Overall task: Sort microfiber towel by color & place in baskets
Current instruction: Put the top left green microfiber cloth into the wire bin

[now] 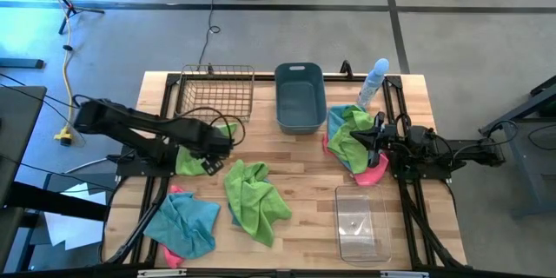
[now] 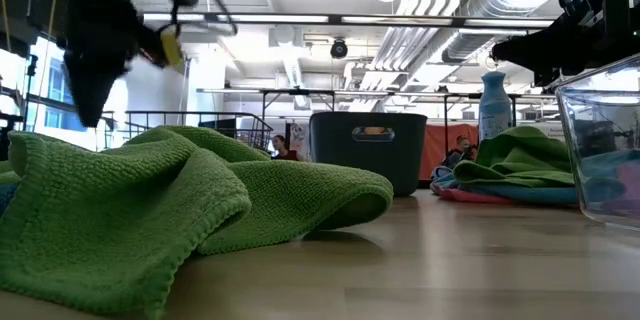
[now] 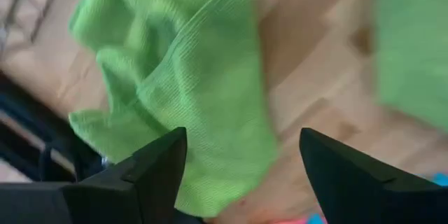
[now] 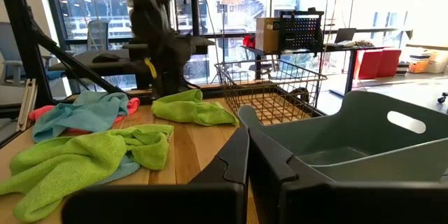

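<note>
I expect the lime green towel to rise by itself when I lift it, because a part of the wood lies between it and the pink towel.
My left gripper hangs open above a crumpled lime green towel lying in front of the wire basket, its fingers not touching the cloth. A second green towel lies mid-table. A light blue towel lies on a pink one near the left front corner. My right gripper is shut and hovers over a pile of green, blue and pink towels at the right.
Along the far edge stand a copper wire basket, a slate-blue tub and a pale spray bottle. A clear plastic bin sits near the right front. Bare wood lies between the middle towel and the bin.
</note>
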`<state>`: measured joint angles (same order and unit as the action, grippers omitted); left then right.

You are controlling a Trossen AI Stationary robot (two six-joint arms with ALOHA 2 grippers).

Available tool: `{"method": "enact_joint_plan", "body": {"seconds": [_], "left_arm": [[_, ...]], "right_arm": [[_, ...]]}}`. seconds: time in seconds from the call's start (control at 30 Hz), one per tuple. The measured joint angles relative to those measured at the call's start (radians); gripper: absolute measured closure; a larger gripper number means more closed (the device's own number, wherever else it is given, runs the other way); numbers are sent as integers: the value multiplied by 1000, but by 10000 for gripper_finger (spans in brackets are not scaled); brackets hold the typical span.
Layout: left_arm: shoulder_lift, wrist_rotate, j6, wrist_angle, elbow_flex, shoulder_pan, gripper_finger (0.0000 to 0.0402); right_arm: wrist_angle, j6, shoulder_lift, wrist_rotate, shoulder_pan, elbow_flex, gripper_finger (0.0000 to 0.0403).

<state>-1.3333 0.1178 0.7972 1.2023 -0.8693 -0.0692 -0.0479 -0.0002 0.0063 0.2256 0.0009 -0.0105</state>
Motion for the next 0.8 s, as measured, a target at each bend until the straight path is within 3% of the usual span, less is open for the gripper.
{"method": "enact_joint_plan", "body": {"seconds": [0.3,0.63,0.73,0.8], "left_arm": [[0,3,110,-161,144,20,130],[-51,14,125,-307,246,39,131],[-57,14,109,-328,246,39,149],[-57,9,103,-333,246,39,184]], "right_arm": [[0,0,0,0,0,0,402],[0,0,0,0,0,0,402],[0,0,0,0,0,0,402],[0,0,0,0,0,0,402]]}}
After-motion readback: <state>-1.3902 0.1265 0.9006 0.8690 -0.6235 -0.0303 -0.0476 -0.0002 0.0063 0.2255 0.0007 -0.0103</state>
